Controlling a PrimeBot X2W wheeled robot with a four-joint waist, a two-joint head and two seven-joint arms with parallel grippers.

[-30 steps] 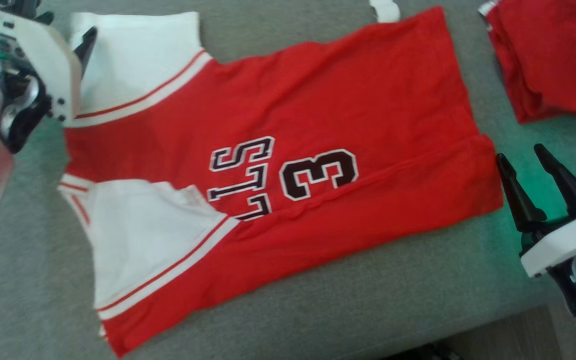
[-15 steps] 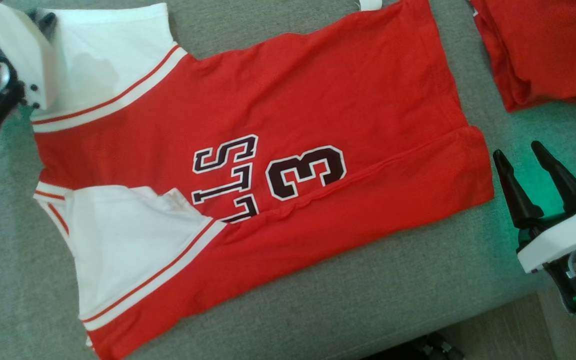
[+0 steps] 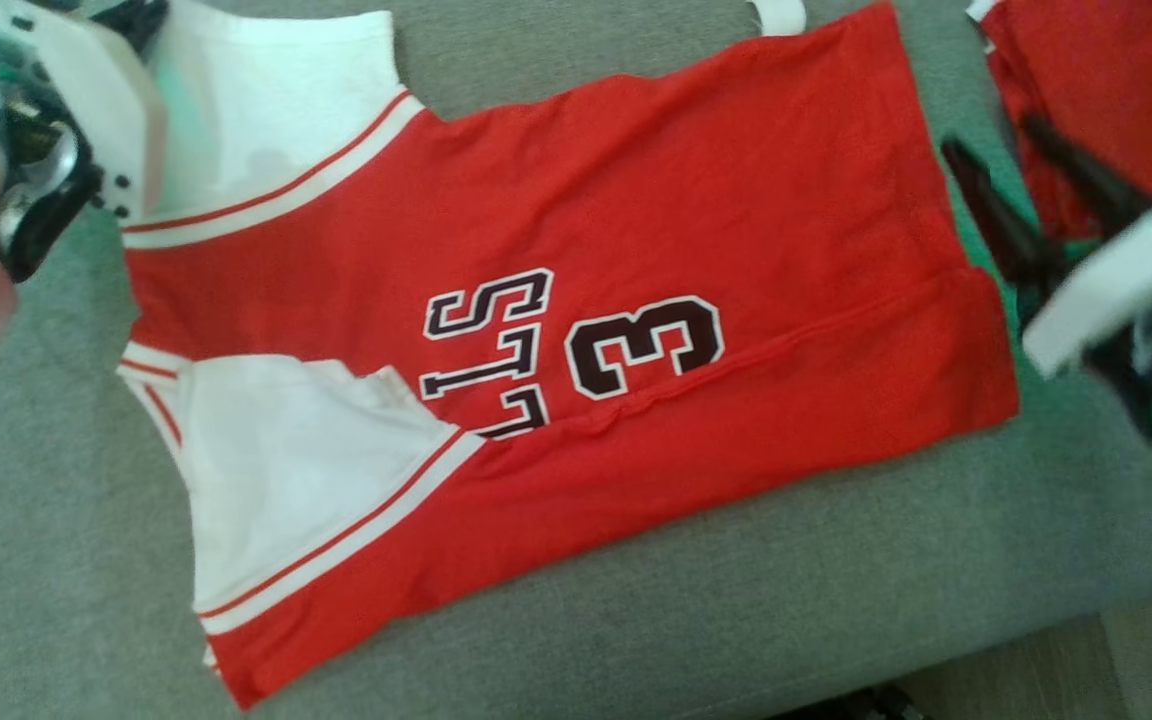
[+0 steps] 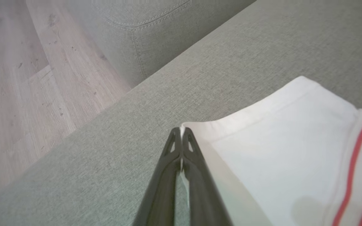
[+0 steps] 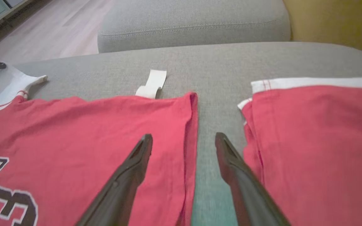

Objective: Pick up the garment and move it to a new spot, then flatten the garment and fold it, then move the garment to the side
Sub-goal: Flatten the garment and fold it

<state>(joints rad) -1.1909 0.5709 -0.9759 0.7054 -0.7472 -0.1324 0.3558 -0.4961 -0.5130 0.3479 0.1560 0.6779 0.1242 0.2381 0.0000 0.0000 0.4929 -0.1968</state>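
Observation:
I expect the jersey's far side (image 3: 668, 126) to cover the rest of the letters when I fold it over, because the jersey's near flap (image 3: 716, 438) already lies flat over part of them.
The garment (image 3: 636, 230) is a red jersey with white sleeves and dark letters and a "3", lying flat on the grey sofa seat (image 3: 736, 600). My left gripper (image 3: 141, 12) is at the top left, shut on the corner of the far white sleeve (image 4: 281, 150); a sliver of white cloth shows between its closed fingertips (image 4: 181, 130). My right gripper (image 3: 988, 133) stands open by the jersey's right hem. In the right wrist view it (image 5: 184, 135) straddles that hem edge (image 5: 192, 125), one finger over the red cloth and one over the grey gap.
A second red garment (image 3: 1086, 80) lies folded at the far right, close to my right gripper's outer finger (image 5: 237, 169). A white strip (image 5: 151, 84) pokes out behind the jersey. Wooden floor (image 4: 17, 78) lies beyond the sofa's left edge, with a grey cushion (image 5: 193, 22) at the back.
My left gripper has shut on the white sleeve corner. My right gripper has moved forward along the jersey's right hem, still open. The head camera shifted a little.

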